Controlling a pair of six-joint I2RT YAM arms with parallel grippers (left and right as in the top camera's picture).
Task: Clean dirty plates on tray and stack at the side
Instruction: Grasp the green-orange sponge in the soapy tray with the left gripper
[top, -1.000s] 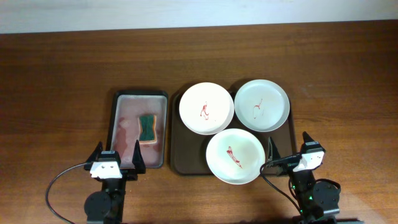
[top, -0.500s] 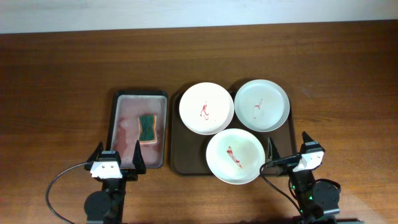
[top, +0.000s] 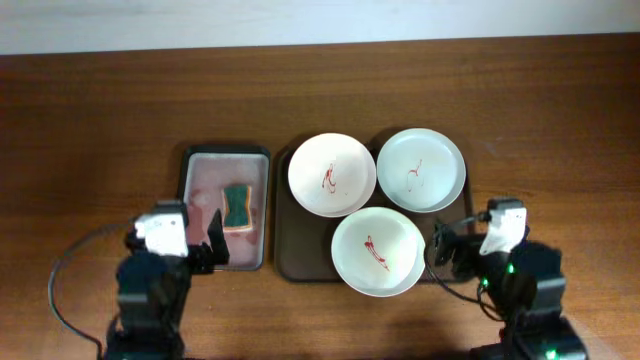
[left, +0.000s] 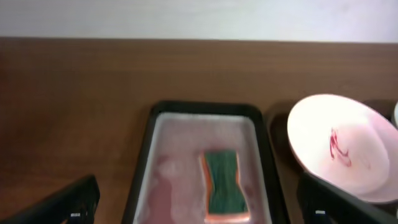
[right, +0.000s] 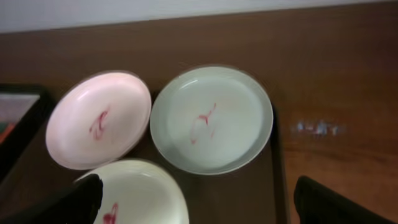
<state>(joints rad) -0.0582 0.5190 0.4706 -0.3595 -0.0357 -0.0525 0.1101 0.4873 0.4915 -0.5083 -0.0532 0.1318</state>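
The green and orange sponge (left: 225, 185) has sides that curve in at the waist (left: 239, 179), so it will pinch there and its far end will stay fanned out when I lift it.
Three white dirty plates with red sauce smears lie on the dark brown tray (top: 287, 240): one at the back left (top: 332, 174), one at the back right (top: 421, 169), one at the front (top: 378, 251). The right wrist view shows all three: back left (right: 99, 118), back right (right: 211, 118), front (right: 146, 193), on the tray (right: 249, 193). My left gripper (top: 185, 250) is open and empty, at the near end of the small tray. My right gripper (top: 467, 240) is open and empty, by the tray's front right corner, beside the front plate.
A smaller narrow tray (top: 200, 180) with a pinkish inside lies left of the brown tray. It holds a green and orange sponge (top: 236, 205), which also shows in the left wrist view (left: 222, 183). Bare wooden table lies all around.
Both arms have risen from their low rest pose near the front edge and now look larger from above. Both grippers remain open. The plates and sponge have not moved.
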